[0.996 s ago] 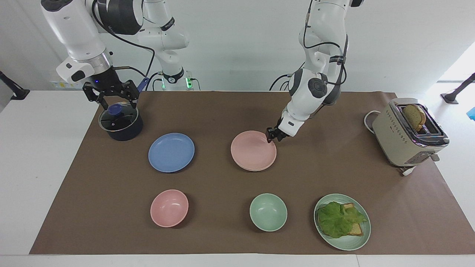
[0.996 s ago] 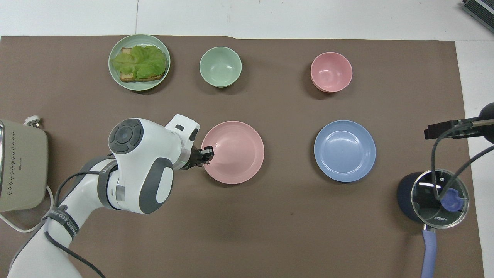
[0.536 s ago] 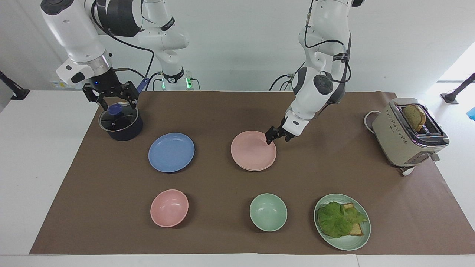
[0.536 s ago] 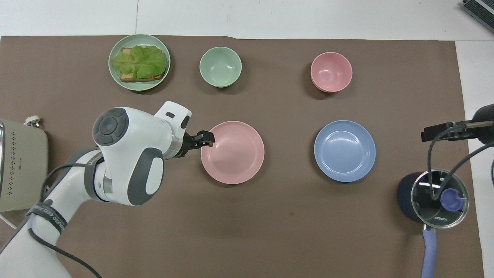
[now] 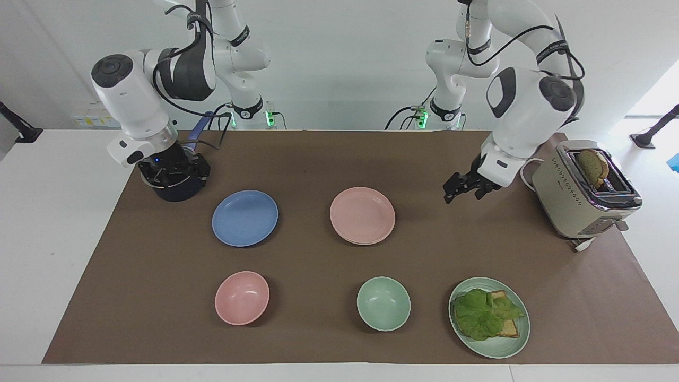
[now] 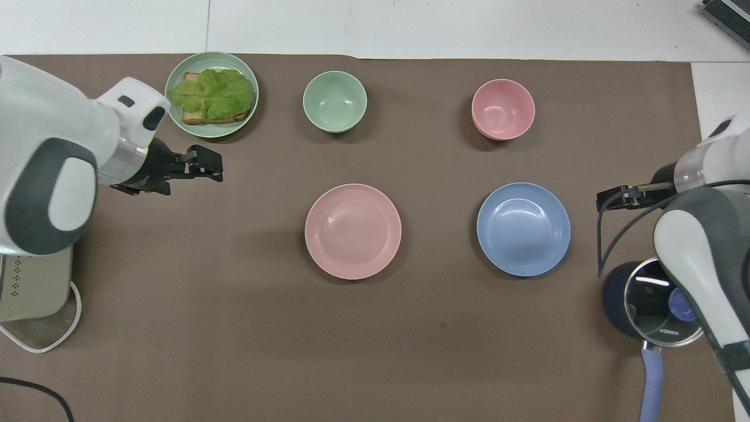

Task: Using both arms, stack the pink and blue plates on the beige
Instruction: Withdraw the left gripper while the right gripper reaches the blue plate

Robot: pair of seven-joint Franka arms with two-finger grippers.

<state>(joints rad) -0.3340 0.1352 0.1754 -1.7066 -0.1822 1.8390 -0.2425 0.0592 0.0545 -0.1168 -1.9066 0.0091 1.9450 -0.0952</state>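
Note:
My right gripper still needs to pick up the blue plate, which should later nest flat on the pink plate and leave it almost hidden, as their round rims look equally wide.
The pink plate lies flat at the mat's middle. A thin second rim shows under its edge; it looks like the beige plate, otherwise hidden. The blue plate lies beside it toward the right arm's end, apart from it. My left gripper hangs open and empty over bare mat between the pink plate and the toaster. My right gripper hangs open between the pot and the blue plate, with nothing seen in it.
A dark pot with a glass lid stands near the right arm. A toaster holds bread. Farthest from the robots are a pink bowl, a mint bowl and a green plate with a lettuce sandwich.
The left gripper opened at the pink plate's rim, then rose and swung away toward the toaster. The right arm folded and its gripper sank lower and moved toward the blue plate. The plates stayed put.

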